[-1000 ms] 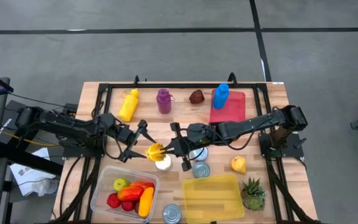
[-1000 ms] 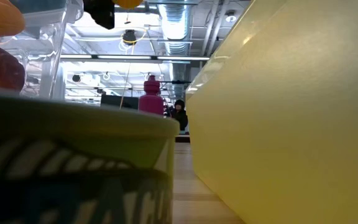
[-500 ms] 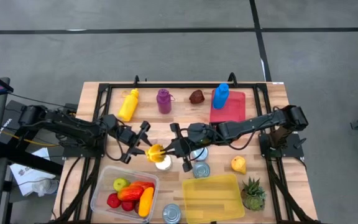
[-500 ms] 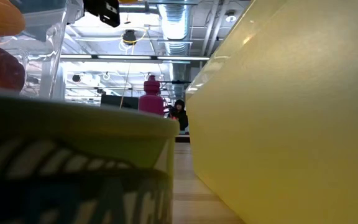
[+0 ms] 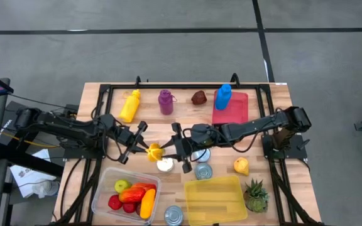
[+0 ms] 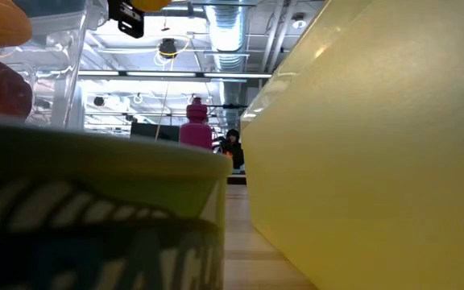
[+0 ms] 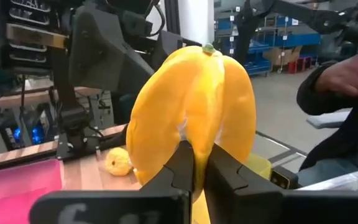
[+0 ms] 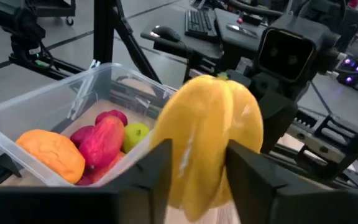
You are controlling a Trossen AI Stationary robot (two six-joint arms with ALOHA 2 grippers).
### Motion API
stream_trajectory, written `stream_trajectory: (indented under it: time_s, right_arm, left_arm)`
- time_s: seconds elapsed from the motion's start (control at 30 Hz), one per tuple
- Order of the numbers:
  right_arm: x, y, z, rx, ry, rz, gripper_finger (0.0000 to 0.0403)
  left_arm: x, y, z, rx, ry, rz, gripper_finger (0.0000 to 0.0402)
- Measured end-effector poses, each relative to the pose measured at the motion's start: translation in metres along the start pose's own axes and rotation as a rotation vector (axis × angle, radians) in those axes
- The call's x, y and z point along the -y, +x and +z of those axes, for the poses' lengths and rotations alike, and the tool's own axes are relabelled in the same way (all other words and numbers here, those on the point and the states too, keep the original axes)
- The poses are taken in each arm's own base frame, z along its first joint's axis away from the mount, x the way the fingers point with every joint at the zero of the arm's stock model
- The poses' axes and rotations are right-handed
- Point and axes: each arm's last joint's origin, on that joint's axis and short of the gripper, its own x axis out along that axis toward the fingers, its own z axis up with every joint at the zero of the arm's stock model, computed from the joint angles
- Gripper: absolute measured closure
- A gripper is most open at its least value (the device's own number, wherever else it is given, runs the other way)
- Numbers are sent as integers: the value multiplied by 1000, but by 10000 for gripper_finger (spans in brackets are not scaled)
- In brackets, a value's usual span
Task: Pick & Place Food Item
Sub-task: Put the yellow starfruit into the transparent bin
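Next, I back my right gripper away first, since both grippers are around the yellow starfruit, so that my left gripper, which is closer to the clear bin, can carry it there.
A yellow starfruit hangs in the air between my two grippers, above a white-topped can at mid-table. My left gripper comes from the table's left and is shut on the starfruit. My right gripper faces it from the right and is open, its two fingers standing on either side of the starfruit. In the low view only the starfruit's underside and a dark gripper part show at the top. My left gripper pinches a ridge low on the starfruit's side between its two fingers, which lie level and come from the table's left. The starfruit stands upright, stem up, lifted clear of the table. My right gripper: I cannot tell whether its spread fingers touch the starfruit's sides.
A clear bin with fruit sits near left, and a yellow lidded box near right. Cans stand around them. Along the far edge are yellow, purple and blue bottles. A pear and a pineapple lie at right.
My left gripper has reached toward the starfruit from the table's left and taken hold of it. The starfruit has shifted a little toward the table's left, staying lifted clear and upright.
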Motion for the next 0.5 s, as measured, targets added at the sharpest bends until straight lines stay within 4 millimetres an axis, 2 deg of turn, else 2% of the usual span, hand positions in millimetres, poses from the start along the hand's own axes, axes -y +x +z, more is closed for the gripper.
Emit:
stream_trajectory:
  time_s: [0.2,0.33,0.5]
  right_arm:
    - [-8,-6,9,25,-34,-16,182]
    - [-19,-13,18,38,-51,-17,170]
    - [-36,-13,17,6,-77,27,177]
  left_arm:
    - [5,-11,8,-57,-33,-10,396]
    - [13,-11,18,-120,-61,-61,396]
    - [32,-6,28,-252,-92,-120,397]
